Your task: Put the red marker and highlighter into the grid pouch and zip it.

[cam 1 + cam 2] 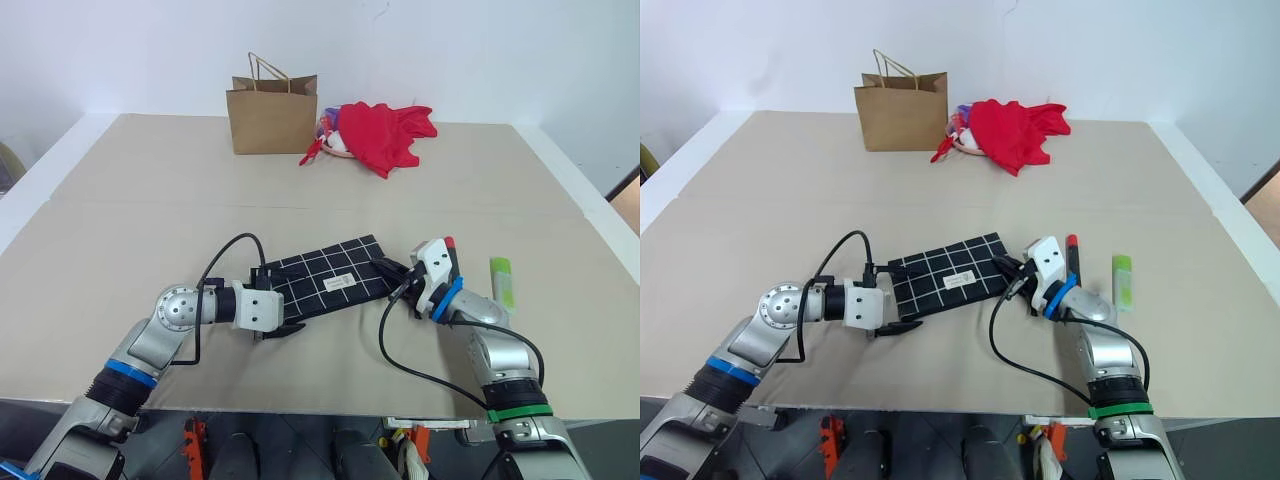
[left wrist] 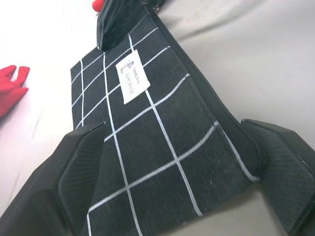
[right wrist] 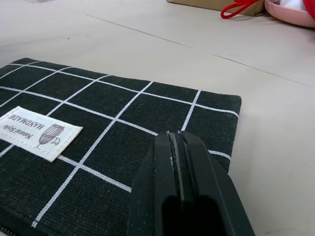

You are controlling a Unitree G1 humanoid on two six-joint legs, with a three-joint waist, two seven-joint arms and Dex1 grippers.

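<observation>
The grid pouch (image 1: 328, 277) will open along its near long edge when the robot pulls the zip, because a dark folded band (image 2: 209, 91) runs along that edge.
The grid pouch (image 1: 325, 280) lies flat at the middle of the table, white label up. My left gripper (image 1: 277, 301) is open at the pouch's left end, one finger on either side of it; in the left wrist view the fingers (image 2: 74, 187) straddle the pouch (image 2: 157, 147). My right gripper (image 1: 391, 272) is shut, its tips over the pouch's right end (image 3: 98, 108), with nothing visible between the pads. Just right of that hand lies the red marker (image 1: 1072, 256). The lime-green highlighter (image 1: 502, 281) lies further right.
A brown paper bag (image 1: 272, 112) stands at the back of the table, with a red cloth heap (image 1: 385, 135) and a pink dish (image 1: 336, 145) beside it. Black cables loop from both wrists over the tabletop. The table's front edge is close below both arms.
</observation>
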